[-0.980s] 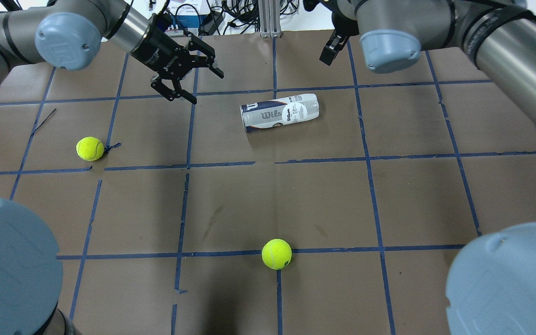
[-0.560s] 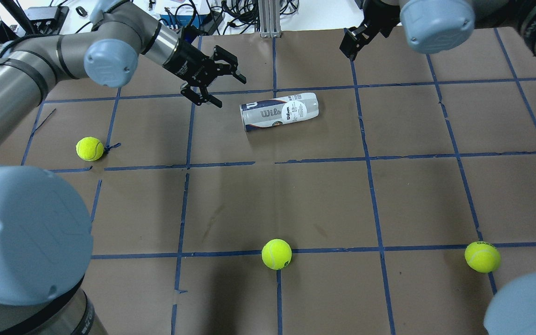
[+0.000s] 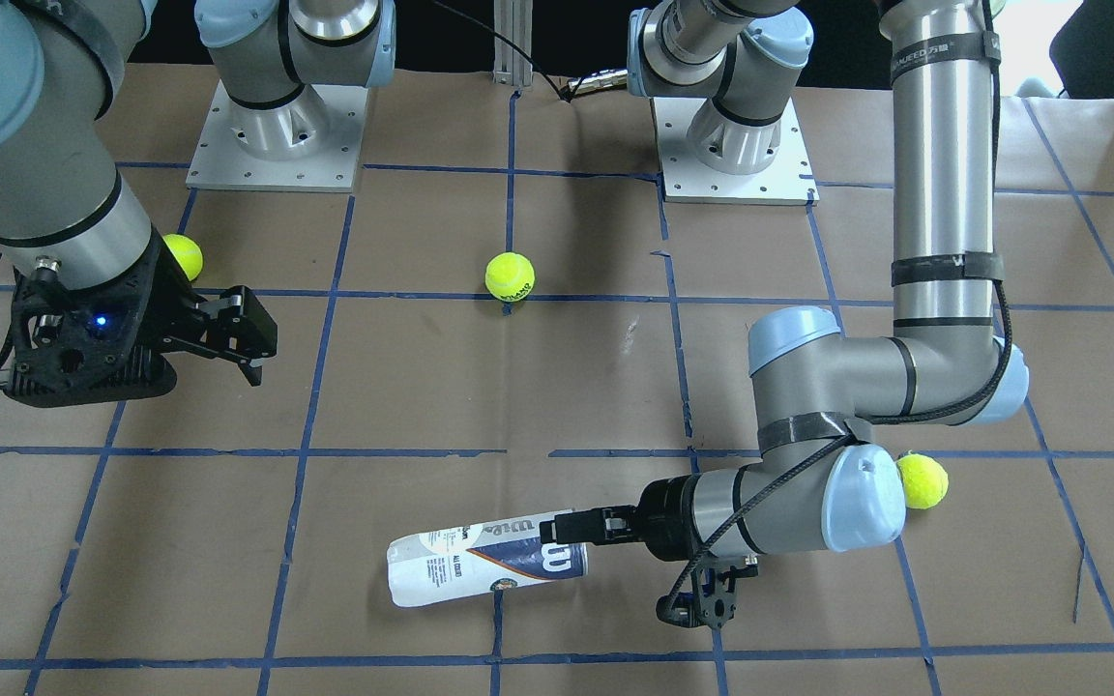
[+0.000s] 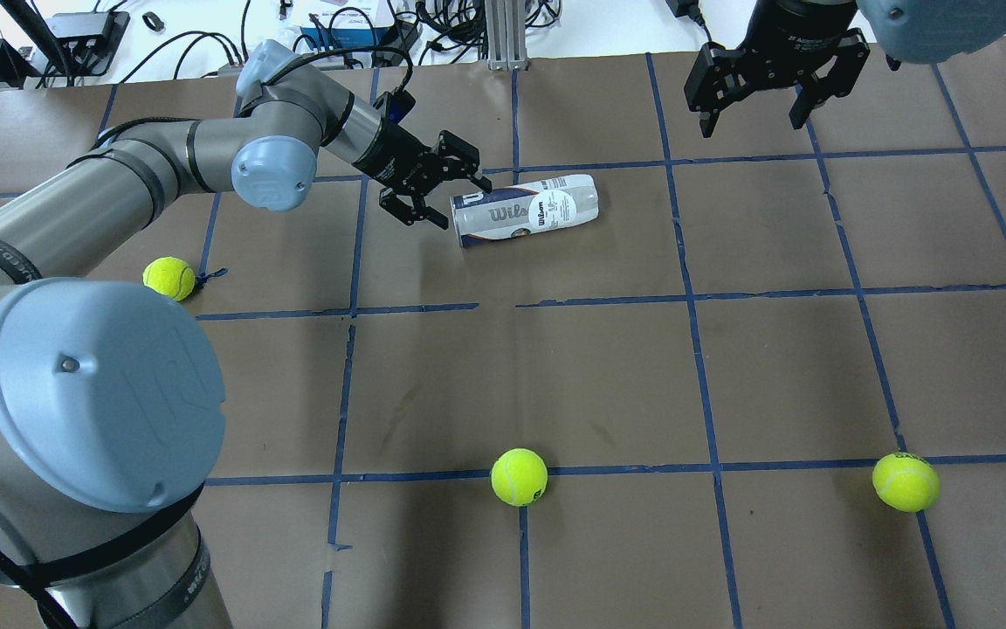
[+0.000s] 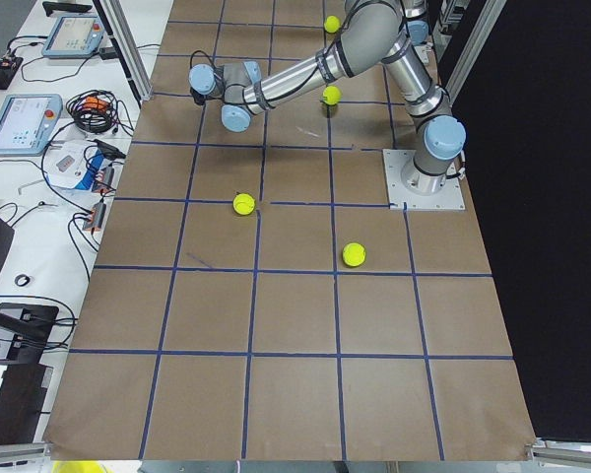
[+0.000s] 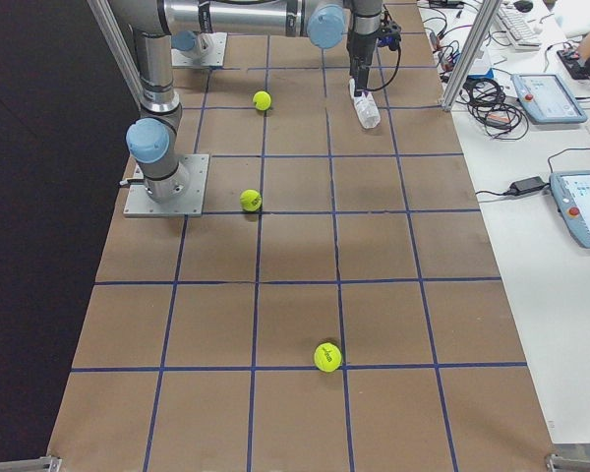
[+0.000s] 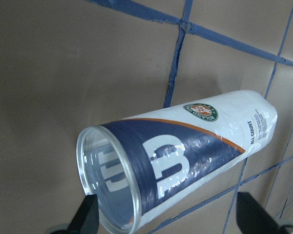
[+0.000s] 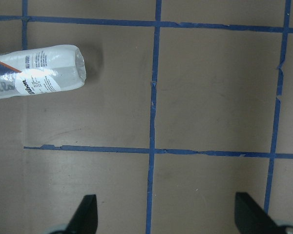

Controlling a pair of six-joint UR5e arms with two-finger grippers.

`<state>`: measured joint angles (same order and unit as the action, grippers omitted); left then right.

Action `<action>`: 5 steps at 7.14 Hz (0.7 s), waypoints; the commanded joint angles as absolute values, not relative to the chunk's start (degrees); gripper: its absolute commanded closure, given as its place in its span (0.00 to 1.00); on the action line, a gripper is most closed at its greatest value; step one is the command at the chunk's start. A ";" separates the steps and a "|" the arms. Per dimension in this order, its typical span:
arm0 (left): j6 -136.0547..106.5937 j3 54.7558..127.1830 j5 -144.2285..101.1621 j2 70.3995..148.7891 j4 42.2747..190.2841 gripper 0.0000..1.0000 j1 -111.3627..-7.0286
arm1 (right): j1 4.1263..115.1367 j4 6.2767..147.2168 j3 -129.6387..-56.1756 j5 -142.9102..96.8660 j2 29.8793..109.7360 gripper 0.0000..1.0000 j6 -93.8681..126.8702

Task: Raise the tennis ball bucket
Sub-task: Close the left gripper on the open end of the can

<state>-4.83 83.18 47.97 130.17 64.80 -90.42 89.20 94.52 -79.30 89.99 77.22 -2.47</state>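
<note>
The label's inner side is all that shows through the tennis ball bucket's open rim [image 7: 108, 178], so I should expect the tennis ball bucket to be empty when I tip it upright.
The tennis ball bucket [image 4: 525, 210] is a clear can with a white and dark-blue Wilson label. It lies on its side on the brown table, open end to the left. It also shows in the front view [image 3: 480, 570] and the left wrist view [image 7: 185, 161]. My left gripper [image 4: 461, 203] is open at that open end, one finger [image 7: 86, 216] on each side of the rim. I cannot tell whether they touch it. My right gripper [image 4: 749, 122] is open and empty, raised at the far right. Its wrist view shows the can's closed end [image 8: 44, 73].
Five yellow-green tennis balls lie loose: one at the left [image 4: 169, 279], one at the near left edge, one at the near middle [image 4: 519, 477], one at the near right [image 4: 906, 481], one farther right, outside the top view. Blue tape lines grid the table. Cables and devices lie beyond the far edge [image 4: 337, 26].
My left arm has swung right and down, bringing its open gripper from the far left to the can's open end. My right gripper has moved right. The can has not moved.
</note>
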 commanded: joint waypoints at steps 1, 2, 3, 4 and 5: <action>-4.83 83.93 47.72 131.22 62.23 0.43 -90.79 | 89.38 94.39 -79.01 89.83 77.43 0.00 -0.80; -5.27 83.94 47.64 131.13 62.23 0.73 -90.79 | 89.38 95.09 -79.97 89.91 77.34 0.00 -0.09; -5.88 83.94 47.38 130.96 62.23 0.88 -90.88 | 89.38 95.10 -80.42 89.91 77.43 0.00 0.00; -7.19 83.94 45.11 129.22 62.23 0.98 -90.97 | 89.56 95.45 -80.25 89.83 77.08 0.00 0.09; -9.30 83.94 44.57 127.46 62.31 0.99 -90.97 | 89.56 95.36 -79.81 89.91 77.34 0.00 1.65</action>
